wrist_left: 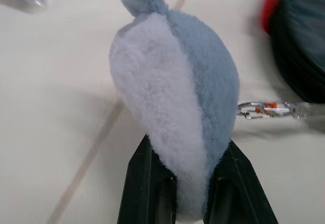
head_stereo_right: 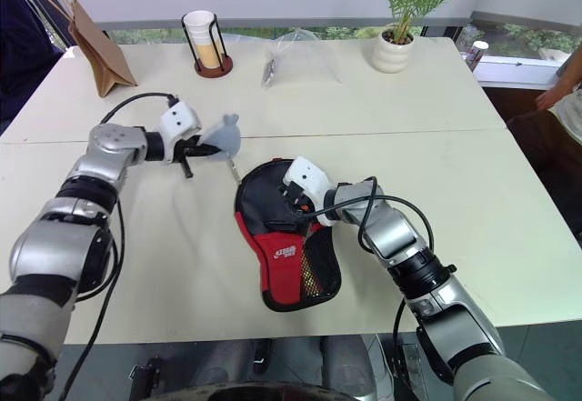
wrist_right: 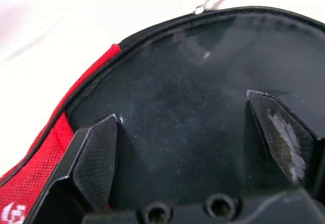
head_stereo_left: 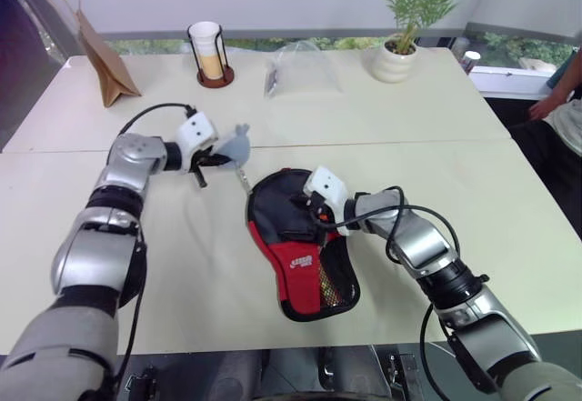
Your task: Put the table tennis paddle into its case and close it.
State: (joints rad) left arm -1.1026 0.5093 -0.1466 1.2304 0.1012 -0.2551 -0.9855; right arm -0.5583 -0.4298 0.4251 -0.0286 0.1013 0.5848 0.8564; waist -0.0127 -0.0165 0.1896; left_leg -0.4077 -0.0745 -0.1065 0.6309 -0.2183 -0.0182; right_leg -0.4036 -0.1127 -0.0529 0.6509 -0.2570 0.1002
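I expect the zipper (head_stereo_left: 248,192) to slide along the curved rim when I pull the charm, because a metal chain (head_stereo_left: 243,179) connects the charm to it.
The case (head_stereo_left: 300,260), a black and red paddle-shaped pouch with a white logo and a mesh pocket, lies flat on the table. My right gripper (head_stereo_left: 307,206) rests open on its black upper part (wrist_right: 183,97), one finger (wrist_right: 94,163) near the red rim. My left gripper (head_stereo_left: 216,156) is shut on a grey-blue plush charm (wrist_left: 172,107) just beyond the case's top. A small metal chain (wrist_left: 264,109) runs from the charm towards the case's zipper rim. The table tennis paddle is hidden.
Along the far edge of the white table (head_stereo_left: 136,265) stand a brown paper bag (head_stereo_left: 105,65), a cup in a wire holder (head_stereo_left: 211,55), a clear plastic bag (head_stereo_left: 296,69) and a potted plant (head_stereo_left: 400,51). A person (head_stereo_left: 566,101) is at the right edge.
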